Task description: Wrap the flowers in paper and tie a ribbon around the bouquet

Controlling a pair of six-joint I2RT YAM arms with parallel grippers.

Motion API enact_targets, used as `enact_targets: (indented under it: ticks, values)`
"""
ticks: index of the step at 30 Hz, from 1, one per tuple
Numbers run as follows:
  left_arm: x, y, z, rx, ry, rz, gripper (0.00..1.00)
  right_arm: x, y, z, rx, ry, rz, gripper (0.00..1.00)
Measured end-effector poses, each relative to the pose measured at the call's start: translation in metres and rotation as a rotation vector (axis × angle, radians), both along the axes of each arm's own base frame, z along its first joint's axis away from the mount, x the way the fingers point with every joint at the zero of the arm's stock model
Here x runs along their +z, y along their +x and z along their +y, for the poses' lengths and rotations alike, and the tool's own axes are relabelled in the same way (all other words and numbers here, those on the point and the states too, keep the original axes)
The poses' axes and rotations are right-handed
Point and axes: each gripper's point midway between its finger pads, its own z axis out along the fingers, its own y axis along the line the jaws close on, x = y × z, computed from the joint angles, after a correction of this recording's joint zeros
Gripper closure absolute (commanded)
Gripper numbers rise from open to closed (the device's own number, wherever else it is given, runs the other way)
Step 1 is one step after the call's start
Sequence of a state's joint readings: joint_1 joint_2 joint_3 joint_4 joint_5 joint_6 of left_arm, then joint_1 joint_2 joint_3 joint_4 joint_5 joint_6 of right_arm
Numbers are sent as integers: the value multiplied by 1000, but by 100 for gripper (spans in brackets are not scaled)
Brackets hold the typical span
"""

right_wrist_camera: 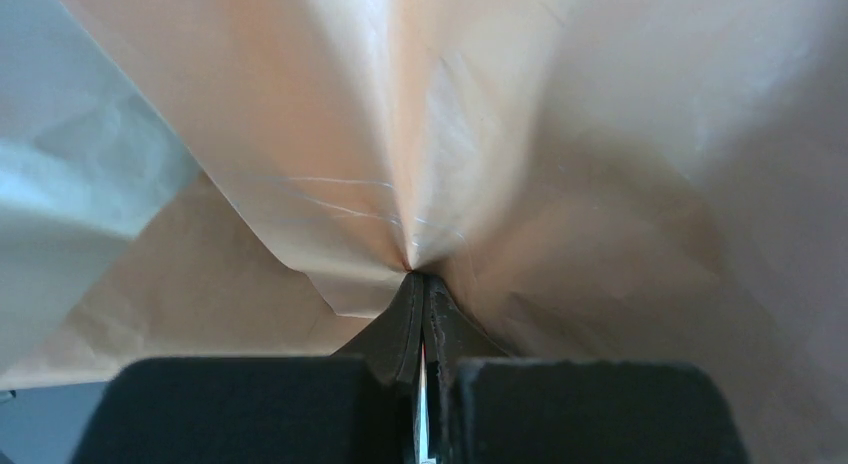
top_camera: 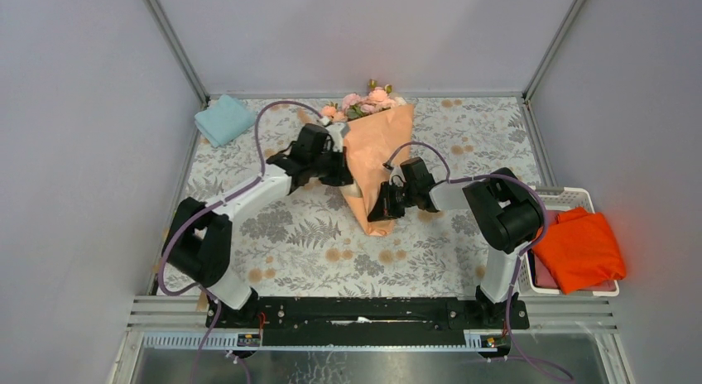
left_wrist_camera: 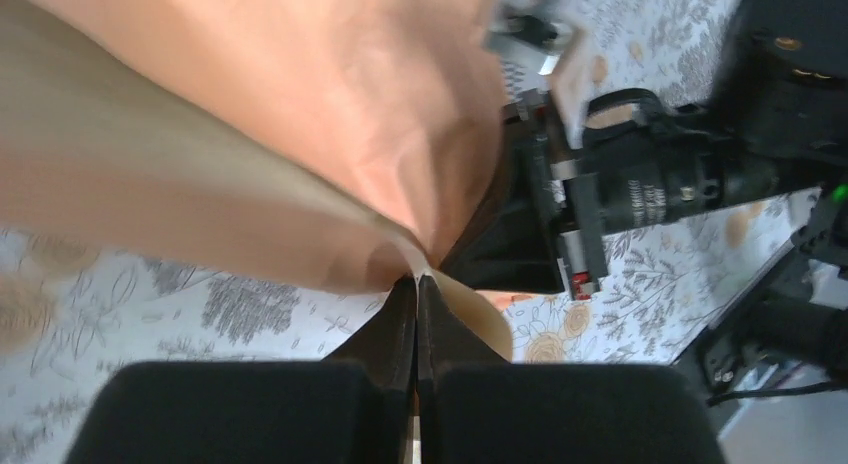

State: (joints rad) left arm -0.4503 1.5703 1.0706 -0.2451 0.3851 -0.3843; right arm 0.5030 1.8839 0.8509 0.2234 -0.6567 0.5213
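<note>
Next, my right gripper opens, moves up the cone's side (top_camera: 404,156) and takes the fold from my left gripper, because my right gripper is pinching the paper by the cone's narrow end (top_camera: 380,228).
The peach-orange paper (top_camera: 377,144) is folded into a cone around the flowers (top_camera: 364,103), whose pink and cream heads stick out at its far end. The cone's narrow end points toward the arms. My left gripper (top_camera: 351,184) sits at the cone's left edge. In the left wrist view that gripper (left_wrist_camera: 417,280) is shut on a fold of the paper (left_wrist_camera: 300,114). My right gripper (top_camera: 382,207) is at the cone's lower right side, and up close it (right_wrist_camera: 420,276) is shut on a pinch of the paper (right_wrist_camera: 480,134). The stems are hidden inside the paper. The ribbon is mostly hidden behind the left arm, with its end showing by the arm's base.
A light-blue cloth (top_camera: 223,119) lies at the table's far left corner. A white basket (top_camera: 579,198) at the right edge holds a bright orange cloth (top_camera: 579,247). Grey walls enclose the floral tablecloth (top_camera: 314,243). The right arm (left_wrist_camera: 650,174) is close beyond the left fingers.
</note>
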Motion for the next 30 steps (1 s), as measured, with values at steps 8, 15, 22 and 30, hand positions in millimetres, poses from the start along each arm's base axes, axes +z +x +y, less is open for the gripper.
enact_targets:
  ticks: [8, 15, 22, 30]
  values:
    - [10, 8, -65, -197, 120, -158, 100, 0, 0, 0, -18, 26, -1, 100]
    - [-31, 36, -84, -220, 164, -114, 100, 2, -3, -4, -59, 40, -22, 100]
    - [-75, 44, -90, -238, 200, -57, 100, 5, -10, -19, -136, -9, -28, 94]
    - [-99, 44, -90, -256, 224, -37, 100, 36, -9, -45, -239, -108, -76, 76]
